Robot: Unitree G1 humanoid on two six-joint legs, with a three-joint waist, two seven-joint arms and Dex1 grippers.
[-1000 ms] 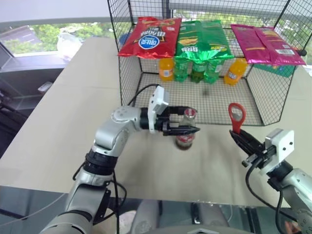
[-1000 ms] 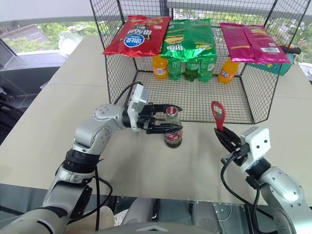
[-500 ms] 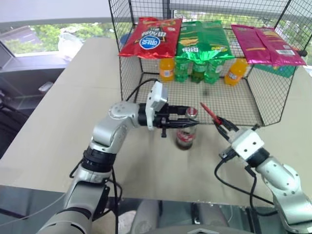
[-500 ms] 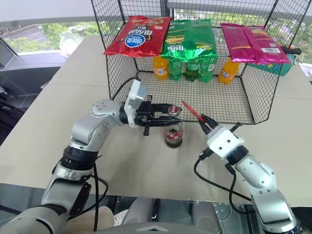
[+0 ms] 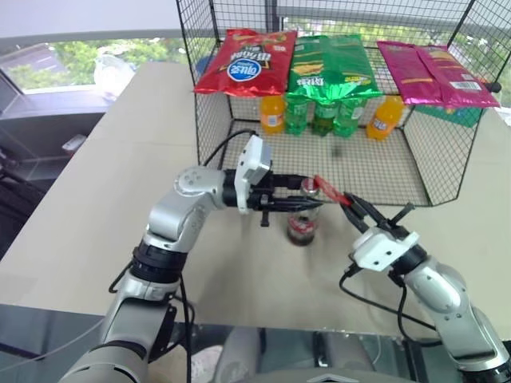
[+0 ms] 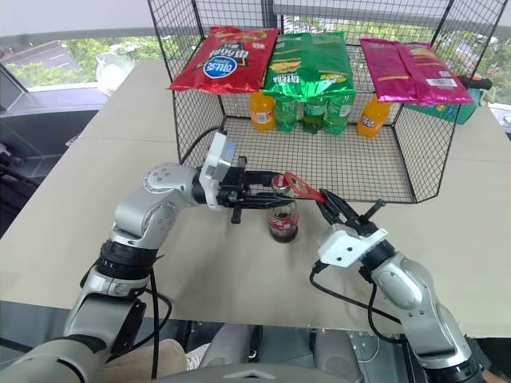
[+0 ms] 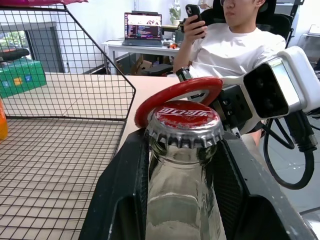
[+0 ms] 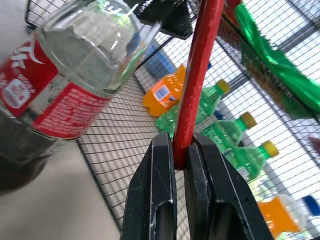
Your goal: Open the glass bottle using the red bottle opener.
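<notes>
My left gripper's fingers crowd the neck just under the cap where the opener must hook, so next my left gripper opens and takes the bottle lower, above its label.
The glass bottle stands upright on the tan table in front of the wire cage, with dark liquid, a red label and a red-topped cap. My left gripper reaches in level from the left, shut on the bottle's neck just under the cap, one finger on each side. My right gripper is shut on the handle of the red bottle opener, which slants up and left. The opener's ring lies against the far rim of the cap; I cannot tell whether it is hooked under the rim.
Just behind the bottle stands the wire cage, with red, green and pink snack bags on top, and orange and green bottles inside. A seated person holding a phone is beyond the table.
My right gripper moved left toward the bottle and rolled, tipping the opener from upright until its ring reached the cap. My left gripper closed on the bottle's neck.
</notes>
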